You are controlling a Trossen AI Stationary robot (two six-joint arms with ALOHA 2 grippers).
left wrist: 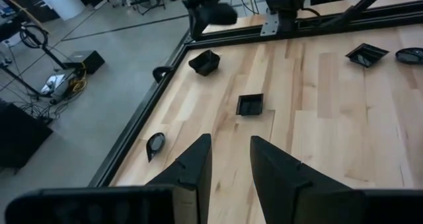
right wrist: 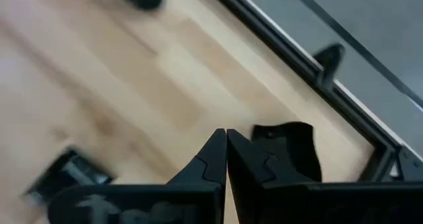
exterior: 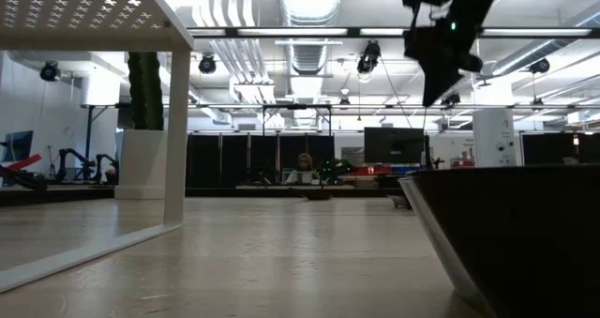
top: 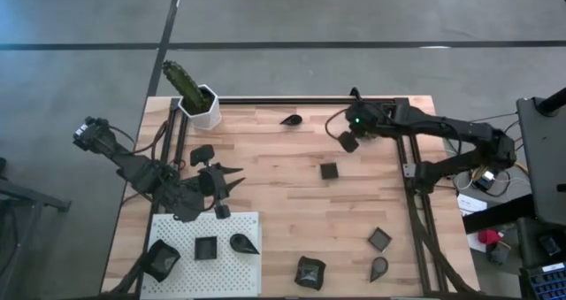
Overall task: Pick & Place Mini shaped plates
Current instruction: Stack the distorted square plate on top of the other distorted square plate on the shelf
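Note:
The wavy plate [left wrist: 204,63] by the table's far corner is too far away for my left gripper to reach. My right gripper should first put it in the table's middle [top: 286,177].
The mini shaped plates are small dark dishes. Three sit on the white perforated board [top: 225,265] at the table's near left. Loose ones rest flat on the wood: a teardrop [top: 290,119], a square [top: 329,170], another square [top: 379,239], a teardrop [top: 378,266] and a wavy one [top: 309,272]. My right gripper [top: 351,134] is near the far edge, raised, shut and empty. My left gripper [top: 237,179] hovers open just beyond the board, pointing toward the table's right, holding nothing [left wrist: 228,158]. Another plate lies on the wood below my right gripper [right wrist: 226,137].
A white hexagonal pot with a green cactus [top: 202,103] stands at the far left corner. Black frame rails [top: 301,100] run along the far edge and the right side [top: 416,211]. Bare wood lies in the table's middle. One plate [exterior: 511,234] sits close to the low camera.

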